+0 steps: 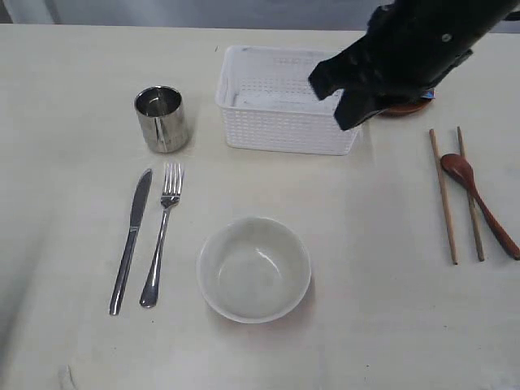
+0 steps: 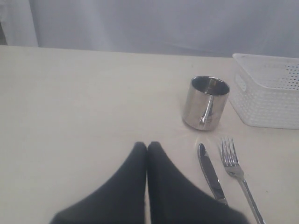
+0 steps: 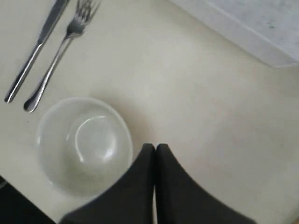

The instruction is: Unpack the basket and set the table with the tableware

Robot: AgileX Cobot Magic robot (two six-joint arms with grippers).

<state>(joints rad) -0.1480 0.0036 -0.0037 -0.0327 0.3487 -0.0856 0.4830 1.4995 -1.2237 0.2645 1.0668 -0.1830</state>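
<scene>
I should grip the bowl's rim (image 1: 308, 262) with my right gripper and move the pale bowl (image 1: 254, 272) toward the basket and chopsticks, because it is closer to the fork than to the chopsticks.
The white basket (image 1: 276, 122) stands at the back middle of the table (image 1: 382, 325). Left of it is the steel cup (image 1: 162, 118), with the knife (image 1: 132, 240) and fork (image 1: 161, 236) side by side in front of it. The pale bowl (image 1: 253, 268) sits front centre. At the right lie two chopsticks (image 1: 444, 195) with the dark spoon (image 1: 479, 203) across one of them. A brown plate (image 1: 404, 108) peeks out behind my right arm (image 1: 398, 57). My right gripper (image 3: 155, 147) is shut and empty, high over the table beside the bowl (image 3: 84, 144). My left gripper (image 2: 147, 144) is shut and empty, out of the fixed camera's view.
My right arm hangs over the basket's right end and hides that corner. A sliver of something blue (image 1: 428, 95) shows by the plate. The left wrist view has the cup (image 2: 208, 102) and the basket (image 2: 268, 95) ahead, with a grey wall behind the table's far edge.
</scene>
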